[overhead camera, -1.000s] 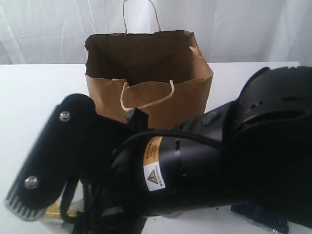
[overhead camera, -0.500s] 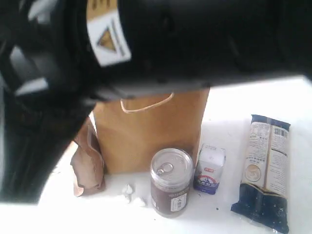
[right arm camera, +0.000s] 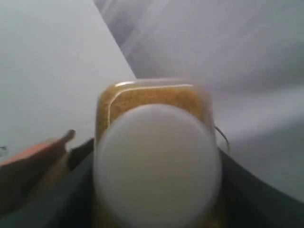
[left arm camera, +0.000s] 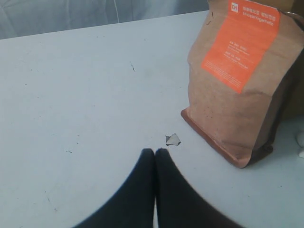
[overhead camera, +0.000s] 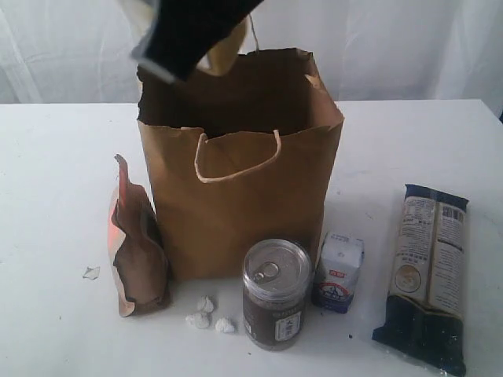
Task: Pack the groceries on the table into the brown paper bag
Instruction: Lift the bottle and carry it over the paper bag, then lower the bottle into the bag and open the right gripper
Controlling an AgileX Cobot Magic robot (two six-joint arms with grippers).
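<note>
I should tip the bottle in my right gripper down and lower it into the bag's opening [overhead camera: 250, 106], because the bottle points past the bag's back rim [overhead camera: 271, 52].
The brown paper bag [overhead camera: 251, 212] stands open in the middle of the table [overhead camera: 55, 157]. High over its back left rim my right gripper [overhead camera: 196, 35] is shut on the white-capped yellow-grain bottle [right arm camera: 156, 142], whose yellow side [overhead camera: 228, 51] shows beside the dark fingers. A brown pouch [overhead camera: 137, 251] with an orange top leans at the bag's left. In front of the bag stand a pull-tab can [overhead camera: 275, 294] and a small white-blue carton [overhead camera: 339, 271]. The long dark noodle packet [overhead camera: 428, 267] lies at the right. My left gripper [left arm camera: 155, 152] is shut and empty, out of the exterior view and well short of the pouch [left arm camera: 237, 85].
Small white crumbs [overhead camera: 208, 318] lie in front of the bag, and one more crumb [left arm camera: 173, 139] sits just past my left fingertips. A white curtain hangs behind the table. The bag's cord handles stick up at the back and hang down at the front.
The right arm, which filled the exterior view low in front of the bag, has lifted to the top of the view with the bottle. The groceries on the table now show.
</note>
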